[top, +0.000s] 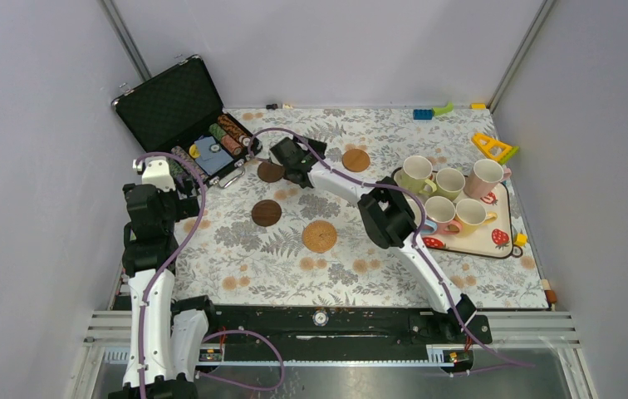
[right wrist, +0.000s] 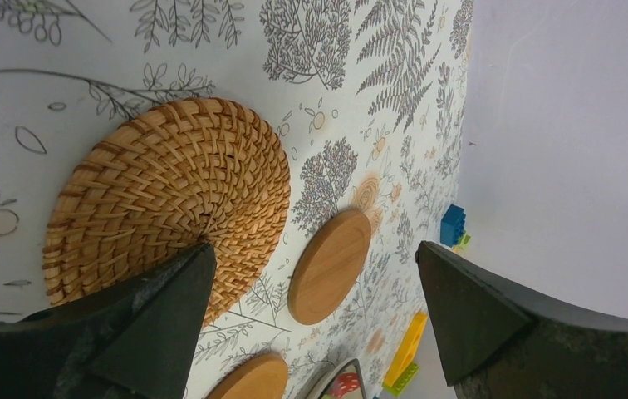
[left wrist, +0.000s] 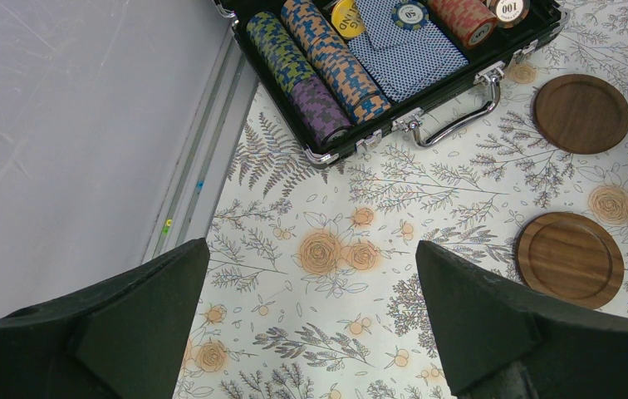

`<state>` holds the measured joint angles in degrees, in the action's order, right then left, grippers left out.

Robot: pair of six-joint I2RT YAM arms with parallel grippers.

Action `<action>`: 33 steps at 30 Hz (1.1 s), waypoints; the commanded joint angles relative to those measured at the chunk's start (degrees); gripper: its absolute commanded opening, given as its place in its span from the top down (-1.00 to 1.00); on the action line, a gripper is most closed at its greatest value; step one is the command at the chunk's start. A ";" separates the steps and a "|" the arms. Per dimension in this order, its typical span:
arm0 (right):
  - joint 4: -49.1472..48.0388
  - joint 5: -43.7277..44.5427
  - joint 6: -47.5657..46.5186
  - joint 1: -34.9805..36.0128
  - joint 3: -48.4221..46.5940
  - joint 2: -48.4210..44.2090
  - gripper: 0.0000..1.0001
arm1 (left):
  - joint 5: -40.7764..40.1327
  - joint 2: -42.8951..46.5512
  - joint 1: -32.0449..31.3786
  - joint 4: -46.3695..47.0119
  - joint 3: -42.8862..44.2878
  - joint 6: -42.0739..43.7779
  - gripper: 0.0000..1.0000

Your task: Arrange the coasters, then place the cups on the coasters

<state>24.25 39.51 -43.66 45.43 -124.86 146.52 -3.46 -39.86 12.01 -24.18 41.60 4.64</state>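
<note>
My right gripper is away from the near woven coaster (top: pixel 319 236), which is out of line with the near dark wood coaster. My right gripper should come back and slide that woven coaster into line (top: pixel 314 217).
Two dark wood coasters (top: pixel 271 171) (top: pixel 266 213) lie left of centre, also in the left wrist view (left wrist: pixel 581 113) (left wrist: pixel 570 258). A woven coaster (top: pixel 320 236) and a tan coaster (top: pixel 355 160) lie nearer the middle. My right gripper (top: pixel 286 158) (right wrist: pixel 315 249) hangs open over a second woven coaster (right wrist: pixel 169 191), its left fingertip (right wrist: pixel 186 283) in front of that disc's middle. Two light wood coasters (right wrist: pixel 330 266) (right wrist: pixel 244 378) lie beyond. The cups (top: pixel 449 181) stand together on the strawberry tray (top: pixel 506 249). My left gripper (top: pixel 184 184) (left wrist: pixel 312 249) is open and holds nothing.
An open black poker chip case (top: pixel 179 112) (left wrist: pixel 394 58) sits at the back left, close to the left gripper. Toy blocks (top: pixel 431 111) (top: pixel 493 147) lie along the back and right edges. Grey walls enclose the table on three sides.
</note>
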 commanded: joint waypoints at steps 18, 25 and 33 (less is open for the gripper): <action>-3.94 -16.75 3.58 10.62 48.12 -40.20 -0.99 | 1.25 0.75 0.43 1.38 0.23 0.45 -0.97; -5.88 -15.04 9.14 16.76 50.67 -38.32 -0.99 | 0.83 0.90 0.37 0.87 0.49 0.20 -0.97; -4.70 -13.37 10.81 17.53 47.55 -32.96 -0.99 | 0.61 1.09 0.66 0.81 0.60 0.10 -0.97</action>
<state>20.21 24.49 -35.00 62.94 -74.91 110.72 -3.42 -39.24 12.14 -24.34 41.60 4.64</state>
